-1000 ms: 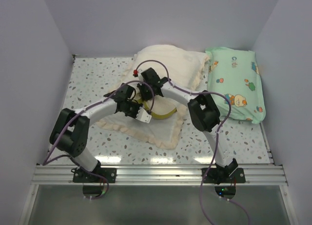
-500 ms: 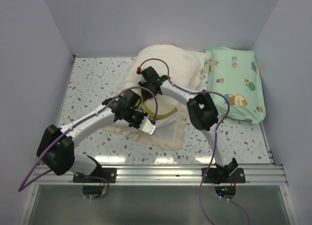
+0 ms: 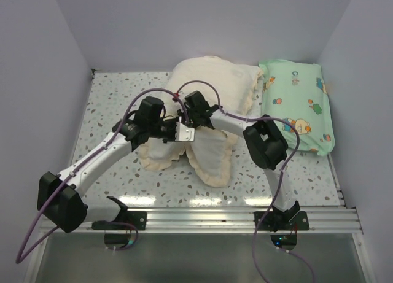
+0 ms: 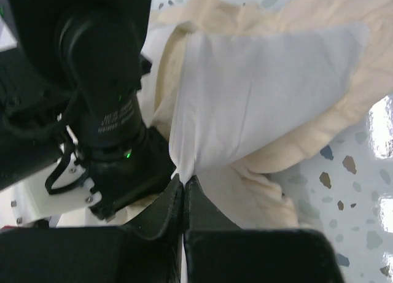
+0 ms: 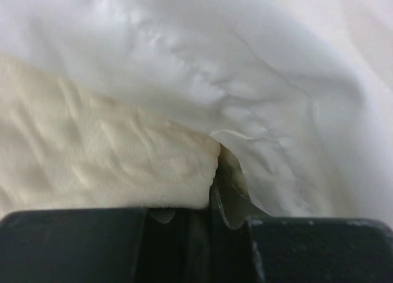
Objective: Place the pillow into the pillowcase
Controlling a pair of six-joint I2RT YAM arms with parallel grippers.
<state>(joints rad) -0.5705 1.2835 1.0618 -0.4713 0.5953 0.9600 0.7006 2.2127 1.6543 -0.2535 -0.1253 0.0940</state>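
Next, I pull the pillowcase's near half toward the near rail [image 3: 187, 212] and let go so it lies flat, as it bunches into a fold at my left gripper [image 4: 249, 96].
The cream pillowcase [image 3: 212, 80] lies bunched at mid-table, puffed at the back and with its near edge lifted. My left gripper [image 3: 179, 131] is shut on a fold of the case's white inner fabric [image 4: 258, 93], and its jaws [image 4: 184, 180] pinch it. My right gripper [image 3: 188, 118] reaches in under that lifted edge. In the right wrist view it [image 5: 215, 186] is shut on cream, finely textured fabric that looks like the pillow [image 5: 98, 160], with white lining [image 5: 245, 68] over it. The pillow does not show in the top view.
A mint-green cartoon-print pillow [image 3: 299, 105] lies along the right wall, touching the pillowcase's back right corner. Speckled tabletop [image 3: 110, 105] shows to the left and in front. Walls close in the left, back and right sides. A metal rail [image 3: 196, 218] runs along the near edge.
My left arm has swung back and up, pulling the pillowcase's near edge off the table and bunching it. The yellow pillow edge seen in the opening is now covered. The right gripper shifted slightly.
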